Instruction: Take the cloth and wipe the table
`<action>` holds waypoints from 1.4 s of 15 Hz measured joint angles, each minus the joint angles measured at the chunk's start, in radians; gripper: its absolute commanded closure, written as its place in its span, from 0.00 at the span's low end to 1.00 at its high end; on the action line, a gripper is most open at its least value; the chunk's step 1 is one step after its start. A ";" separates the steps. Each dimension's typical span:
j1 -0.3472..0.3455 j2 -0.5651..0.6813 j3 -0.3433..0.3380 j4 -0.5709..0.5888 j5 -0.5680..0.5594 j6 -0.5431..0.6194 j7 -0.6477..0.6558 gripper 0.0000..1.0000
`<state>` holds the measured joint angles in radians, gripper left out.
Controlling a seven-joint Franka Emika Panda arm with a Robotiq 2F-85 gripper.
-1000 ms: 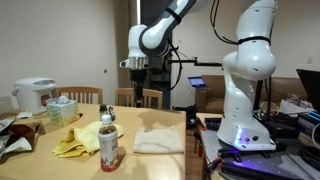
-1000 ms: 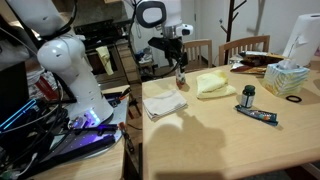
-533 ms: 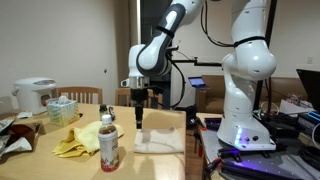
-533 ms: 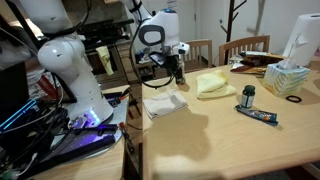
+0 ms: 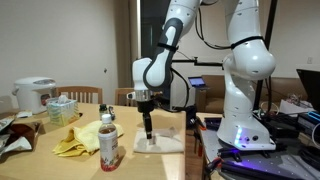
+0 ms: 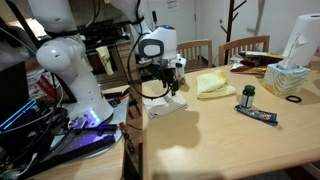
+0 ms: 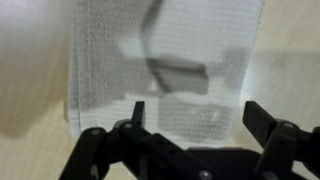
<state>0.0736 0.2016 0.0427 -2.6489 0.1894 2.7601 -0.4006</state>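
My open gripper is pointing straight down above the uncovered white cloth (image 5: 166,143). I should go on down until my fingers touch the fabric (image 7: 192,116) and pinch a fold.
A folded white cloth (image 5: 160,141) lies flat on the wooden table (image 5: 60,168) near its edge; it also shows in the other exterior view (image 6: 166,105). My gripper (image 5: 148,133) hangs straight down just above the cloth, also seen in the exterior view (image 6: 173,89). In the wrist view the cloth (image 7: 165,70) fills the middle, with my gripper (image 7: 196,120) open, its two dark fingers spread on either side over the cloth. Nothing is held.
A yellow cloth (image 5: 77,142) lies further in on the table (image 6: 215,84). A bottle (image 5: 108,143) stands next to it. A tissue box (image 5: 62,108), a white cooker (image 5: 34,95), a small jar (image 6: 248,95) and chairs (image 6: 245,47) are around.
The arm has come down and moved over the white cloth; the gripper went from high above the table to just above the cloth. The cloth has not moved.
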 measured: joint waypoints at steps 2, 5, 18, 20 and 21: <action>-0.009 0.015 0.000 -0.004 -0.033 0.008 0.011 0.00; -0.021 0.037 0.011 -0.008 -0.043 0.057 0.013 0.00; -0.102 0.150 0.068 -0.068 -0.152 0.404 0.143 0.66; -0.154 0.148 0.118 -0.068 -0.153 0.454 0.159 0.80; -0.170 0.146 0.134 -0.067 -0.158 0.472 0.169 0.85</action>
<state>-0.0965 0.3479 0.1769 -2.7159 0.0315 3.2318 -0.2318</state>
